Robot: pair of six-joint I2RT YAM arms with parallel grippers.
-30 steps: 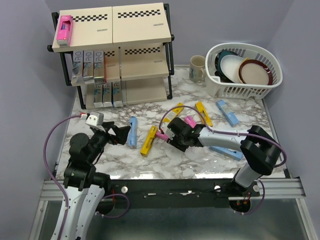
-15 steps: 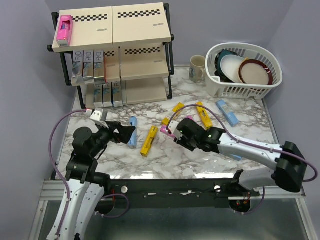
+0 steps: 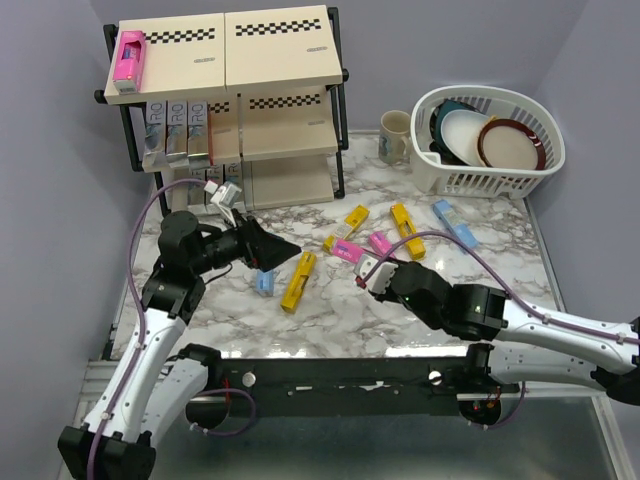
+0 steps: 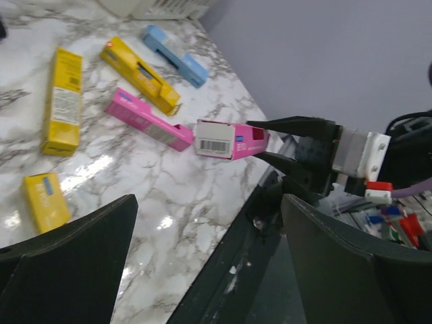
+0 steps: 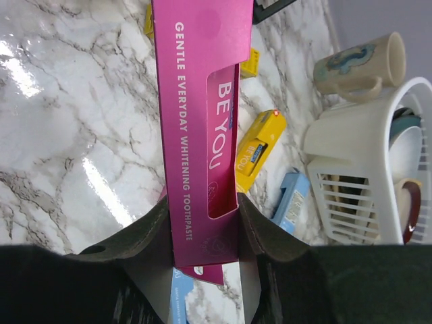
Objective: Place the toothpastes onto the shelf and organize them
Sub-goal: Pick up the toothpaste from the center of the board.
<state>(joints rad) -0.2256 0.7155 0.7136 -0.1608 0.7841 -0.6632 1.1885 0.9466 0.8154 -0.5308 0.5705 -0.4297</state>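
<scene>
The pink carton in my right gripper (image 3: pixel 351 252) is a long way from the shelf's top level, so next my left gripper grabs the carton's loose end (image 3: pixel 339 248) and carries the carton there.
My right gripper (image 3: pixel 372 274) is shut on a pink toothpaste carton (image 5: pixel 202 135), which stands up between its pads (image 5: pixel 266 229) and hangs above the marble table. The left wrist view shows that same carton (image 4: pixel 229 140) held end-on in the air. My left gripper (image 3: pixel 276 250) is open and holds nothing. It hovers over a light blue carton (image 3: pixel 264 283), beside a yellow one (image 3: pixel 299 280). More toothpastes lie mid-table: yellow (image 3: pixel 347 222), pink (image 3: pixel 380 242), yellow (image 3: pixel 406 231), light blue (image 3: pixel 453 224). The shelf (image 3: pixel 280 60) carries a pink carton (image 3: pixel 129 57) on top and silver cartons (image 3: pixel 175 130) on its middle tier.
At the back right a white dish basket (image 3: pixel 490 180) holds plates and bowls, with a mug (image 3: pixel 395 135) next to it. The right wrist view shows the mug (image 5: pixel 358 64) and basket (image 5: pixel 364 162) past the held carton. The black front rail (image 3: pixel 350 375) borders the table.
The right gripper closed on the pink carton and carried it up and slightly right. The left arm swung up and right over the light blue carton, still open.
</scene>
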